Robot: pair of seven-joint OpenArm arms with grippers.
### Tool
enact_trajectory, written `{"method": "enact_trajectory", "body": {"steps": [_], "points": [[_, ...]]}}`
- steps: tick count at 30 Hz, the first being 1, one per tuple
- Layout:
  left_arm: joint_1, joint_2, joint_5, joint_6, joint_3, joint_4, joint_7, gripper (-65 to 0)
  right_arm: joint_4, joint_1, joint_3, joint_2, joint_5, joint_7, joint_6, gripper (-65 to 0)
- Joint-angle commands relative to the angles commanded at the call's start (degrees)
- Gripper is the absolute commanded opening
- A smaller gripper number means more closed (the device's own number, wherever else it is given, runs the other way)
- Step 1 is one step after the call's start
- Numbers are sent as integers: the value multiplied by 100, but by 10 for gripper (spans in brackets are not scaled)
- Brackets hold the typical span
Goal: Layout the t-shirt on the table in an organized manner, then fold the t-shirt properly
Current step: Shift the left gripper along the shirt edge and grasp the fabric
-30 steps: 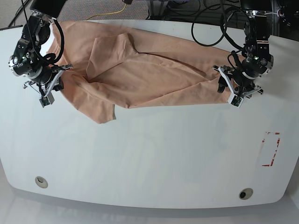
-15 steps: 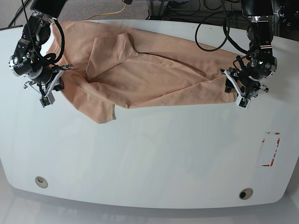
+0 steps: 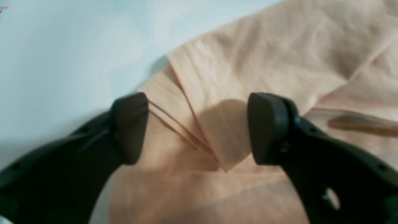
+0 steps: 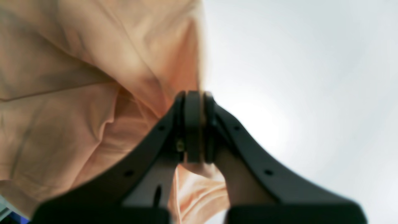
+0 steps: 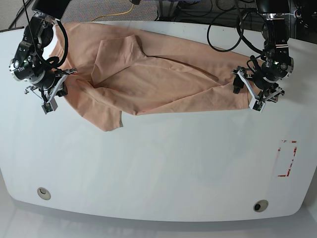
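Note:
Next, I move my left gripper, which straddles layered folds at the t-shirt's end (image 3: 186, 128), back to the top layer's rear corner (image 3: 179, 67), then pinch that corner and pull it forward.
The peach t-shirt (image 5: 158, 74) lies crumpled and stretched across the far half of the white table (image 5: 163, 163), one sleeve folded over its middle. At its left side, my right gripper (image 5: 58, 89) is shut on the shirt; the right wrist view shows the gripper (image 4: 194, 124) pinching a fold of the t-shirt (image 4: 77, 77) just above the table (image 4: 295, 62). My left gripper (image 5: 246, 94) is open at the shirt's right end. In the left wrist view the gripper (image 3: 199, 127) straddles layered folds of the t-shirt (image 3: 264, 56), close over them, above the table (image 3: 62, 46).
A red tape rectangle (image 5: 287, 158) marks the table's right side. Two round grommets (image 5: 43, 192) (image 5: 260, 205) sit near the front edge. Black cables (image 5: 223, 29) hang behind the far right edge. Bare white tabletop fills the front half.
My left arm shifted a little right and away, then came back slightly left over the shirt's right end. The shirt and my right arm have stayed put.

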Motion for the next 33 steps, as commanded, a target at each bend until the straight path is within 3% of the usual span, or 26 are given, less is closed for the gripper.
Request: {"method": "enact_trajectory", "body": {"steps": [4, 9, 13, 16, 20, 23, 33], "points": [[0, -26, 0, -97, 132, 9, 0, -156, 0, 0, -9, -9, 0, 0, 0, -650], [44, -35, 26, -527, 176, 185, 0, -156, 0, 0, -9, -9, 0, 0, 0, -650], [334, -281, 9, -993, 185, 563, 44, -157, 0, 0, 0, -9, 0, 0, 0, -650], [387, -308, 26, -1169, 185, 730, 53, -157, 0, 0, 9, -9, 0, 0, 0, -650], [396, -334, 35, -1196, 167, 765, 299, -157, 0, 0, 9, -9, 0, 0, 0, -650], [396, -554, 26, -1196, 158, 756, 492, -157, 0, 0, 9, -9, 0, 0, 0, -650], [396, -651, 44, -1204, 185, 677, 527, -157, 0, -9, 9, -9, 18, 0, 0, -650]]}}
